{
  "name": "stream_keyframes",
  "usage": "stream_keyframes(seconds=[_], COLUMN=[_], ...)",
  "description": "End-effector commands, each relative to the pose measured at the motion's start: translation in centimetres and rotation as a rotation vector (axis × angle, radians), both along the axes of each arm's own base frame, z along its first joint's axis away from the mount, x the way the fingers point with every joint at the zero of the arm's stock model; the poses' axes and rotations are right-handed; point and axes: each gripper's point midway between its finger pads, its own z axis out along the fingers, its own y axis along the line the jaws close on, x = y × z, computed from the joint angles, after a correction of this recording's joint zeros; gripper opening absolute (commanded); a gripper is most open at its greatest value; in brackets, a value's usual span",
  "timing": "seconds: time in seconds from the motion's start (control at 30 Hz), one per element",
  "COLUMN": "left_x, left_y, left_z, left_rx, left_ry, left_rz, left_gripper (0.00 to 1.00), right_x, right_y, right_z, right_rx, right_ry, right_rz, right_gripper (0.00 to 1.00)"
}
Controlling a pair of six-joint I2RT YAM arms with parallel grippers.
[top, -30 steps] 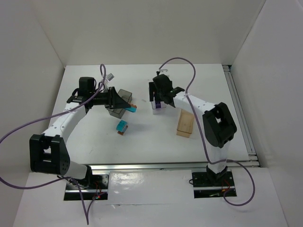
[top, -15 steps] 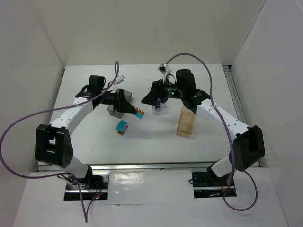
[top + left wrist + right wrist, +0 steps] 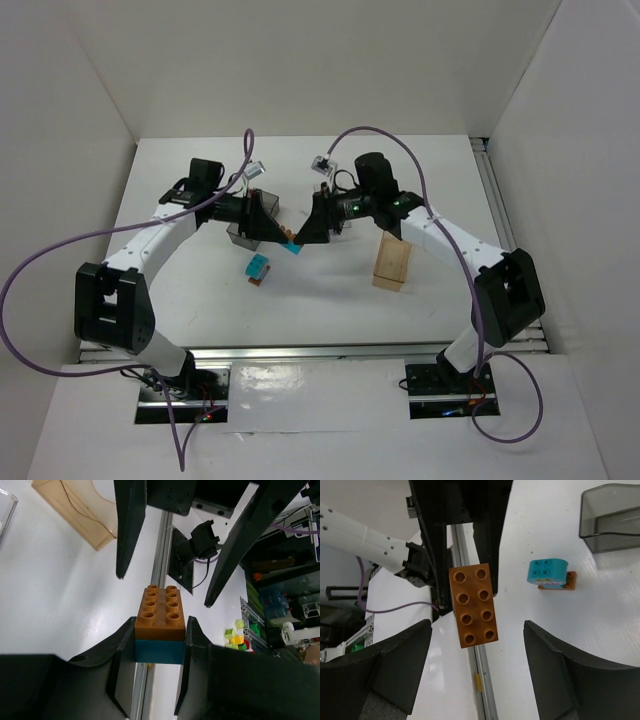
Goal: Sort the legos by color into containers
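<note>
Next, I line my right gripper up squarely with the long sides (image 3: 494, 609) of the orange-brown brick (image 3: 473, 605) before pulling it off the teal brick, because the orange-brown brick sits at a slant to that gripper's open fingers.
My left gripper (image 3: 281, 237) is shut on a two-brick clump (image 3: 292, 245), an orange-brown brick (image 3: 161, 607) stacked on a teal brick (image 3: 160, 651), and holds it above the table. My right gripper (image 3: 304, 236) is open and faces the clump's studded orange-brown face (image 3: 472, 605), its fingers (image 3: 131, 530) either side of the brick without touching it. A second clump (image 3: 259, 268), teal on orange-brown, lies on the table (image 3: 549, 572). The dark grey bin (image 3: 258, 208) is behind the left gripper, and the amber bin (image 3: 392, 262) is at the right. The clear bin (image 3: 340, 224) is mostly hidden by the right arm.
White walls enclose the table on three sides. A metal rail (image 3: 505, 230) runs along the right edge. Purple cables (image 3: 40, 270) loop over both arms. In the left wrist view, loose yellow-green bricks (image 3: 235, 637) lie beyond the table.
My right gripper has left the clear bin and swung left, now open around the clump. My left gripper moved the clump slightly right, then held still.
</note>
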Motion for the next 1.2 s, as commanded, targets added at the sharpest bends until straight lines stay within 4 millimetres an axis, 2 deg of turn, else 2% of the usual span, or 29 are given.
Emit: stream_keyframes(seconds=[0.0,0.27,0.4,0.67,0.73,0.77,0.8,0.83,0.87,0.93,0.97,1.1,1.17], left_x=[-0.5,-0.9,-0.9,-1.1,-1.1,-1.3,-1.1,-1.1,-1.2,-1.2,-1.1,-1.1,-1.1], left_y=[-0.2,-0.7,-0.7,-0.7,-0.7,-0.6,-0.6,-0.6,-0.6,-0.6,-0.6,-0.6,-0.6], left_z=[2.6,2.3,2.2,2.7,2.7,3.0,2.9,2.9,2.8,2.8,2.5,2.5,2.5], left_rx=[-0.057,-0.055,-0.055,-0.058,-0.058,-0.06,-0.053,-0.053,-0.052,-0.052,-0.05,-0.05,-0.05], left_ry=[-0.11,-0.091,-0.1,-0.127,-0.127,-0.136,-0.138,-0.138,-0.138,-0.138,-0.129,-0.128,-0.128], left_rz=[-0.061,-0.079,-0.08,-0.082,-0.082,-0.082,-0.077,-0.077,-0.078,-0.078,-0.078,-0.078,-0.078], left_gripper=[0.0,0.0,0.0,0.0,0.0,0.0,0.0,0.0,0.0,0.0,0.0,0.0,0.0], right_x=[-1.6,-1.7,-2.3,-2.5,-2.5,-2.5,-2.4,-2.4,-2.4,-2.3,-2.4,-2.2,-2.4], right_y=[0.5,0.6,0.9,0.9,1.0,1.0,1.0,1.0,0.9,0.7,0.6,0.3,0.3], right_z=[0.1,-0.1,-0.3,-1.8,-1.7,-1.9,-2.2,-1.5,-1.4,-1.5,-1.1,-0.8,-0.2], right_rx=[0.021,0.022,0.038,0.026,0.03,0.032,0.027,0.043,0.045,0.049,0.054,0.065,0.078], right_ry=[-0.015,-0.004,0.009,0.049,0.051,0.048,0.059,0.045,0.042,0.06,0.051,0.043,0.039], right_rz=[0.084,0.096,0.129,0.138,0.135,0.135,0.121,0.118,0.108,0.102,0.103,0.092,0.098], right_gripper=[0.79,0.68,0.55,0.55,0.48,0.4,0.28,0.23,0.23,0.36,0.38,0.39,0.34])
